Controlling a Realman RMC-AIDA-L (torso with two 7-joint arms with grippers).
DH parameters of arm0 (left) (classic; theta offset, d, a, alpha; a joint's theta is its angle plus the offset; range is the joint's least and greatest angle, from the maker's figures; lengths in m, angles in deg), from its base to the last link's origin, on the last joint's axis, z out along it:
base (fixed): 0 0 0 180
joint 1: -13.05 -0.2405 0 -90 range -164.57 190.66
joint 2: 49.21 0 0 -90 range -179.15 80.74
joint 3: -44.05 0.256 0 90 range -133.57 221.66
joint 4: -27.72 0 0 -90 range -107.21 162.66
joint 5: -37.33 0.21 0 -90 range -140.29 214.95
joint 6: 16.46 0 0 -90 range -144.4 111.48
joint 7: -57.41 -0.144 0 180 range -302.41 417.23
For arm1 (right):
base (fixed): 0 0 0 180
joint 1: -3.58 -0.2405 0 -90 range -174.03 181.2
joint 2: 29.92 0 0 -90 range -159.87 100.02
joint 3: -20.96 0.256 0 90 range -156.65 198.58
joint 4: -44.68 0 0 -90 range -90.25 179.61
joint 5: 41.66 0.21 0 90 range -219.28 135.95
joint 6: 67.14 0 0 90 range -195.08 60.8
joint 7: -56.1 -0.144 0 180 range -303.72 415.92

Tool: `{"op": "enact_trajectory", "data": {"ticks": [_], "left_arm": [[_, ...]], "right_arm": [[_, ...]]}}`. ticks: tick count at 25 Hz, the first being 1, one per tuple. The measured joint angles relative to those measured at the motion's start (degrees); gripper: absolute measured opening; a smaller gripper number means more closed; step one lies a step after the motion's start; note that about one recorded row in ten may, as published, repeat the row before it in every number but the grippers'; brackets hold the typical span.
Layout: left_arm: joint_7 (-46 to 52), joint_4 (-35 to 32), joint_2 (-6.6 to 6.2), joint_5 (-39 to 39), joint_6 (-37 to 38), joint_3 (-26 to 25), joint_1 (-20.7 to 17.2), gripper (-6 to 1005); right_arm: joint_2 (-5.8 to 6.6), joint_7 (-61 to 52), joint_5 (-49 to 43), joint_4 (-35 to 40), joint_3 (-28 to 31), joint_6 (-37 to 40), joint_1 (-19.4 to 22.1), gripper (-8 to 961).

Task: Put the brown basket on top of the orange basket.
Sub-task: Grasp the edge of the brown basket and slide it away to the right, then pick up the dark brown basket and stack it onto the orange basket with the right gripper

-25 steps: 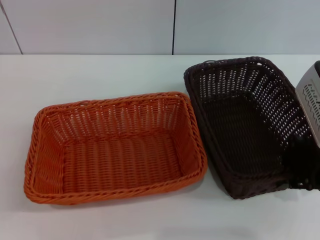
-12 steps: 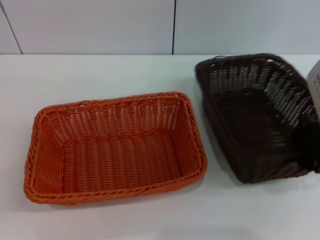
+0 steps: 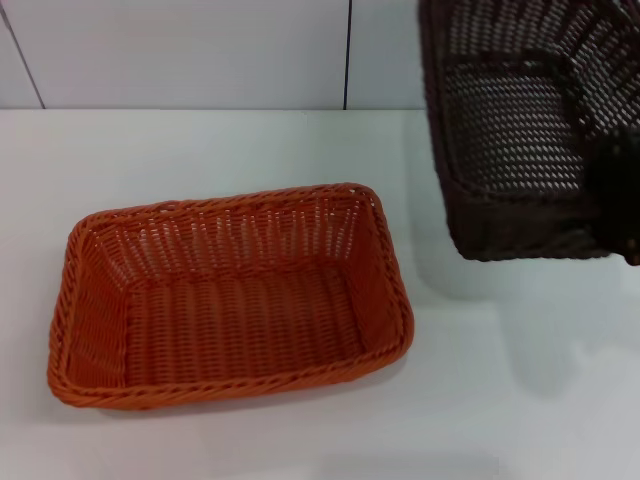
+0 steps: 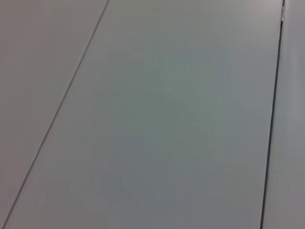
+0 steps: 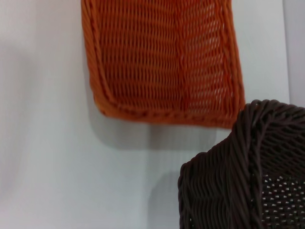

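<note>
My right gripper should turn the brown basket (image 3: 515, 125), hanging crosswise beside the orange basket, until its long side aligns, then bring it over the orange basket (image 3: 240, 305) before lowering.
The orange basket (image 3: 230, 300) sits empty on the white table, left of centre. The brown basket (image 3: 510, 130) hangs in the air at the upper right, tilted with its opening facing me, clear of the table and to the right of the orange one. My right gripper (image 3: 622, 200) shows as a dark shape at the brown basket's right rim and is shut on it. In the right wrist view the brown basket's rim (image 5: 238, 181) is close up, with the orange basket (image 5: 162, 62) beyond it. My left gripper is out of view.
The white table (image 3: 200, 150) runs back to a pale panelled wall with a dark vertical seam (image 3: 348, 50). The lifted basket's shadow falls on the table at the right (image 3: 470, 270). The left wrist view shows only plain pale panels (image 4: 152, 114).
The brown basket has risen off the table at the right and tilted up, moving toward the upper right of the head view. The orange basket has not moved.
</note>
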Motion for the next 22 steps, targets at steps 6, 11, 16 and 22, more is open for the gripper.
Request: {"op": "enact_trajectory", "data": {"ticks": [6,11,16,22], "left_arm": [[0.02,-0.42,-0.06,0.12,-0.52,0.51,-0.65,587],[-0.02,0.43,-0.22,0.13,-1.55,1.61,-1.39,587],[-0.67,-0.01,-0.23,0.04,-1.43,1.26,-0.39,587],[-0.72,-1.25,-0.2,-1.22,-1.34,0.62,0.59,587]], "right_arm": [[-0.25,-0.81,0.95,1.23,-4.6,0.0,-5.21,125],[-0.29,0.69,5.42,1.02,-5.92,0.12,-10.19,125],[0.03,8.22,7.62,-2.19,-5.54,0.18,-14.64,125],[2.86,20.21,13.92,-5.72,-5.47,0.19,-16.33,125]]}}
